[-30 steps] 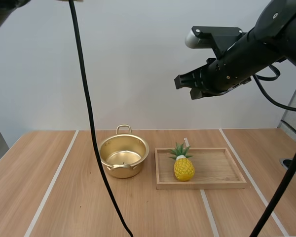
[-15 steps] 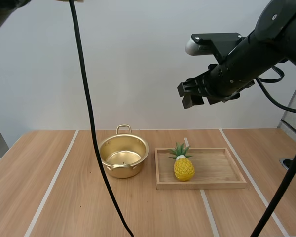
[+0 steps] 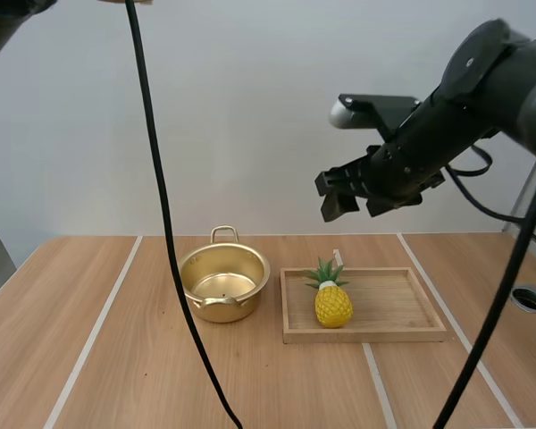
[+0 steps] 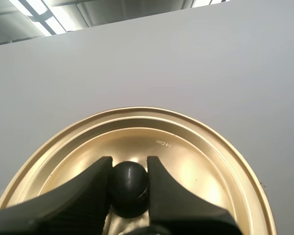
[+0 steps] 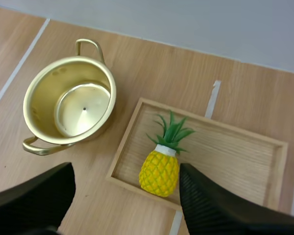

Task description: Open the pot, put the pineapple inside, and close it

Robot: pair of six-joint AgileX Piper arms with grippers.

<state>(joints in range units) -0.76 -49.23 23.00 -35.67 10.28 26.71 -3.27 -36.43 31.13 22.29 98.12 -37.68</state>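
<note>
The golden pot (image 3: 223,277) is deep and wide. The yellow pineapple (image 3: 331,299) will lie on its side below the pot's rim when I put it in.
The golden pot (image 3: 224,284) stands uncovered on the table, its inside bare (image 5: 68,105). Its golden lid (image 4: 186,161) is lifted off, and my left gripper (image 4: 130,169) is shut on the lid's black knob (image 4: 130,183). The yellow pineapple (image 3: 333,302) with green leaves lies on its side at the left end of the wooden tray (image 3: 402,304), just right of the pot. My right gripper (image 3: 332,195) hangs high above the pineapple (image 5: 160,170) and tray (image 5: 235,161), tilted downward, fingers wide open (image 5: 126,171) with nothing between them.
The wooden table (image 3: 116,357) has pale strips running front to back. Bare tabletop lies left of the pot and in front of the tray. A round hole (image 3: 531,299) sits at the table's far right edge.
My right gripper has gone from shut to wide open and has dipped a little lower and leftward over the tray. Pot, pineapple and the held lid have not moved.
</note>
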